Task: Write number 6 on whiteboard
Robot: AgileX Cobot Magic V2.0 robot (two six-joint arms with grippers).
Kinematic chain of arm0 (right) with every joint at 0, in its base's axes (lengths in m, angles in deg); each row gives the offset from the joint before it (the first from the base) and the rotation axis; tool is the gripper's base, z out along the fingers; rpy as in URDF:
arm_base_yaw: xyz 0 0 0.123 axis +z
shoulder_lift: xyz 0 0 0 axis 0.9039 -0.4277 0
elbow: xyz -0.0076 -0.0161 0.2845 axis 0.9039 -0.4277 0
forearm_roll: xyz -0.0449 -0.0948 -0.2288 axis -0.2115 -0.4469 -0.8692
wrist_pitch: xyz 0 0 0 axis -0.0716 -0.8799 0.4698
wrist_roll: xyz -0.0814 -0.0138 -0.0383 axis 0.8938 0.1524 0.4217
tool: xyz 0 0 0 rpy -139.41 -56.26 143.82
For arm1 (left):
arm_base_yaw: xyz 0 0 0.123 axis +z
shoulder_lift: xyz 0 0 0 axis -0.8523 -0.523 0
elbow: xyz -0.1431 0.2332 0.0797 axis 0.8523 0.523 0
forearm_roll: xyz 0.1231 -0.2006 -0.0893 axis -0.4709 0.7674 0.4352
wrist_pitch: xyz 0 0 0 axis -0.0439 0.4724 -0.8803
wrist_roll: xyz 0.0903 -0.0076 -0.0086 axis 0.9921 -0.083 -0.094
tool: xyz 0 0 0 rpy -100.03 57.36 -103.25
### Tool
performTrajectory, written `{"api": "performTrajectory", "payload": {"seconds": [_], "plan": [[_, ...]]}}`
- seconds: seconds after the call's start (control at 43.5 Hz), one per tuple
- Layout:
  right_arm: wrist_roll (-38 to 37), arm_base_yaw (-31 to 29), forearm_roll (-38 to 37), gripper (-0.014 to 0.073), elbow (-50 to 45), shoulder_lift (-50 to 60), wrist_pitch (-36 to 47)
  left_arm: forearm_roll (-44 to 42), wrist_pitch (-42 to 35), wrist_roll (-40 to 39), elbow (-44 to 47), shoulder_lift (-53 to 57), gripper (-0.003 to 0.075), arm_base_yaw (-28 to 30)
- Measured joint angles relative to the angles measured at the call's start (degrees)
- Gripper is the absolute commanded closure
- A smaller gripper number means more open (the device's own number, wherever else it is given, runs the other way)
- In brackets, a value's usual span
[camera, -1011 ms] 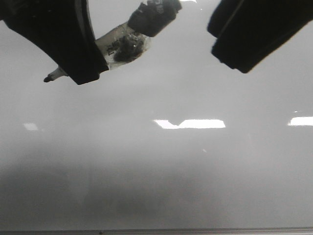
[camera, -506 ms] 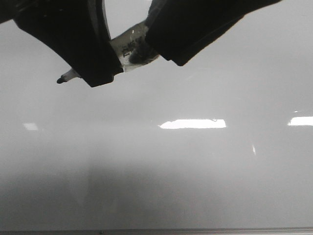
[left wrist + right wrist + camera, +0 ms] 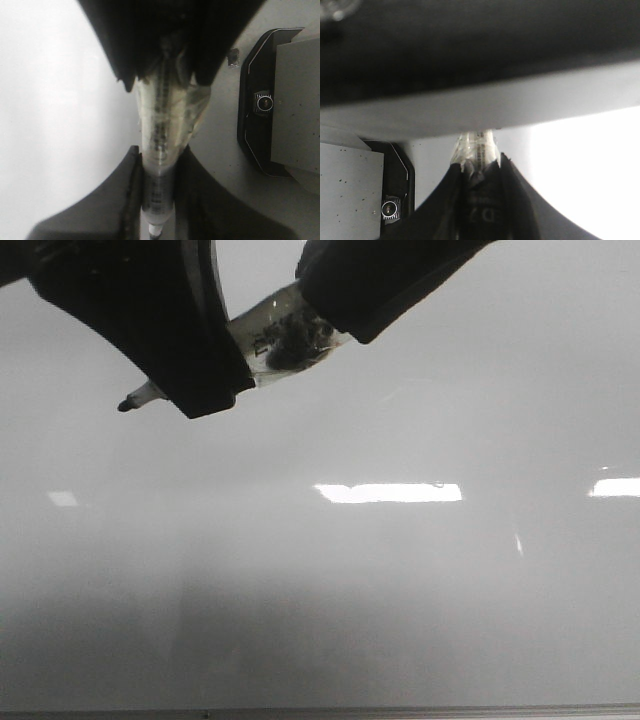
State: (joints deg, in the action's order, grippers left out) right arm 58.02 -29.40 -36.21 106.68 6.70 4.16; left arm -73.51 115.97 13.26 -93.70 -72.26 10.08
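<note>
The marker (image 3: 148, 394) is clamped near its dark tip by my left gripper, so next my left gripper opens and moves away, and leaves my right gripper at the black rear end (image 3: 312, 335) to write.
The whiteboard (image 3: 400, 620) is a glossy pale grey board filling the front view. No number 6 or other mark shows on it. My left gripper (image 3: 200, 390) is shut on a clear-wrapped marker (image 3: 270, 330) and holds it slanted above the board, its dark tip (image 3: 127, 404) pointing left. In the left wrist view the fingers (image 3: 135, 190) clamp the marker's barrel (image 3: 160, 150). My right gripper (image 3: 350, 315) is shut on the marker's black rear end (image 3: 482, 200), the clear barrel (image 3: 476, 145) sticking out beyond it.
White light glares (image 3: 390, 492) lie across the board's middle and right (image 3: 615, 487). The board's thin dark bottom edge (image 3: 320, 712) runs along the near side. A black device (image 3: 260, 105) sits off the board; it also shows in the right wrist view (image 3: 390, 200).
My right gripper has moved left from the upper right onto the marker's black rear end. My left gripper and the marker shifted slightly right and then held still.
</note>
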Motion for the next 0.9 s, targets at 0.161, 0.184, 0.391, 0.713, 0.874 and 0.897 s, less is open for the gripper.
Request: {"api": "performTrajectory", "payload": {"seconds": [0.161,0.184,0.391,0.713,0.874,0.897], "plan": [[0.00,0.00,0.00,0.0659,0.00,0.00,0.00,0.16,0.00,-0.37,0.00,0.00,0.0382,0.00],[0.00,0.00,0.00,0.0659,0.00,0.00,0.00,0.16,-0.09,-0.61,0.00,0.00,0.0363,0.00],[-2.46,-1.96,0.12,0.0659,0.00,0.24,-0.22,-1.35,-0.09,-7.56,0.00,1.91,0.0337,2.04],[-23.11,-11.79,-10.65,0.0659,0.00,10.26,-7.20,-0.54,0.12,-19.29,5.11,18.04,0.0356,15.39],[-41.79,-16.85,-20.13,0.0659,-5.73,19.21,-8.17,-0.54,-1.77,-24.25,10.61,27.19,0.0356,22.68],[-44.19,-17.56,-20.98,0.0659,-6.94,20.37,-7.46,-0.54,-2.06,-24.51,11.45,28.08,0.0356,23.34]]}}
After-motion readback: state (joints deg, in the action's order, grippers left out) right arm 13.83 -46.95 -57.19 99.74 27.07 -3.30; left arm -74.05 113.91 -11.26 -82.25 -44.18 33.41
